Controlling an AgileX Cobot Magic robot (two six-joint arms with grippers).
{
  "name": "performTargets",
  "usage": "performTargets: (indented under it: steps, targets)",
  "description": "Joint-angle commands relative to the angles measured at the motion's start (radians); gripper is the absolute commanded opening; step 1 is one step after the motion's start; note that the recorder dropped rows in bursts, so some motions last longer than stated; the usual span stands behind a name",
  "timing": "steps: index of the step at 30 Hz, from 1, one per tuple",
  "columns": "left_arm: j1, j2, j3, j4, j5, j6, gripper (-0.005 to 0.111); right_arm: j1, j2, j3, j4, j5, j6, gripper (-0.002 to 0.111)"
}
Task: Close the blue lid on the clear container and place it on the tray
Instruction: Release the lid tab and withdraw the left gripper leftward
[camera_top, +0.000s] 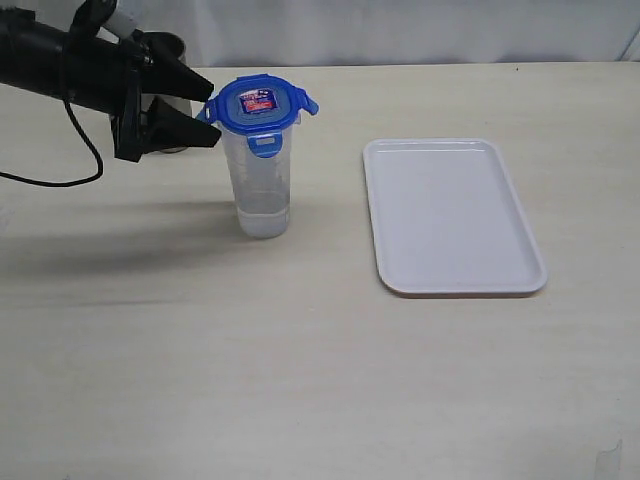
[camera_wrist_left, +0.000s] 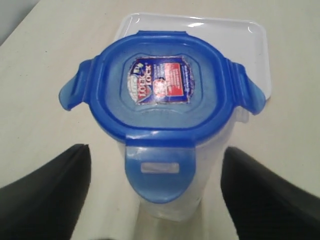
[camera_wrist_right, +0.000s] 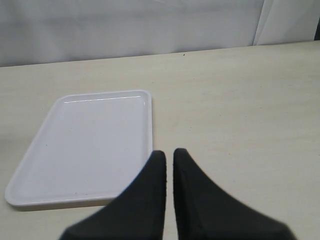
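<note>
My left gripper is open and the blue lid's flaps (camera_top: 207, 113) are sticking out, so it should move back and close while my right gripper comes to the lid's other side (camera_top: 308, 101).
The blue lid (camera_top: 260, 104) sits on top of the clear container (camera_top: 264, 195), which stands upright on the table left of the middle. In the left wrist view the lid (camera_wrist_left: 162, 90) has its side flaps sticking out and the near flap hanging down over the container (camera_wrist_left: 210, 165). My left gripper (camera_top: 214, 115) is level with the lid's left side. It (camera_wrist_left: 156, 149) is open, with a black finger on each side of the container and a gap at both. The white tray (camera_top: 450, 215) lies empty to the right. My right gripper (camera_wrist_right: 170, 152) is shut and empty, out of the fixed camera's view, on the near side of the tray (camera_wrist_right: 85, 145).
A grey metal cup (camera_top: 172, 46) stands at the back left, mostly hidden behind my left arm. A black cable (camera_top: 85, 140) hangs from that arm. A pale curtain runs along the table's far edge.
</note>
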Motion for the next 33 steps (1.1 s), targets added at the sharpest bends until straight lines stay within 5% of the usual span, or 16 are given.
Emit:
performTargets:
  steps: [1,17,21,22,24,26,29,31,33]
  targets:
    - [0.002,0.001,-0.008,-0.008,-0.008,0.007,0.074,-0.008,-0.004,0.003,-0.001,-0.003,0.001,0.005]
    - [0.107,-0.039,-0.008,-0.001,0.080,-0.063,0.075,-0.008,-0.004,0.003,-0.001,-0.003,0.001,0.005]
    - [0.107,-0.039,-0.008,-0.095,0.067,-0.105,0.074,-0.008,-0.004,0.003,-0.001,-0.003,0.001,0.005]
    - [0.107,-0.040,-0.008,-0.098,0.062,-0.118,0.070,-0.008,-0.004,0.003,-0.001,-0.003,0.001,0.005]
    - [0.107,-0.056,-0.008,-0.088,0.010,-0.163,0.041,-0.008,-0.004,0.003,-0.035,-0.006,-0.011,0.005]
    - [0.107,-0.079,-0.008,-0.022,0.003,-0.162,0.000,-0.008,-0.004,0.003,-0.038,-0.017,-0.031,0.005]
    - [0.107,-0.105,-0.008,-0.020,-0.013,-0.184,0.000,-0.008,-0.004,0.003,-0.094,-0.220,-0.079,0.005]
    - [0.107,-0.129,-0.006,-0.020,-0.158,-0.289,0.000,-0.008,-0.004,0.003,-0.059,-0.382,-0.075,0.005]
    - [0.105,-0.165,0.047,-0.029,-0.446,-0.377,0.000,-0.008,-0.004,0.003,0.008,-0.562,-0.058,0.005]
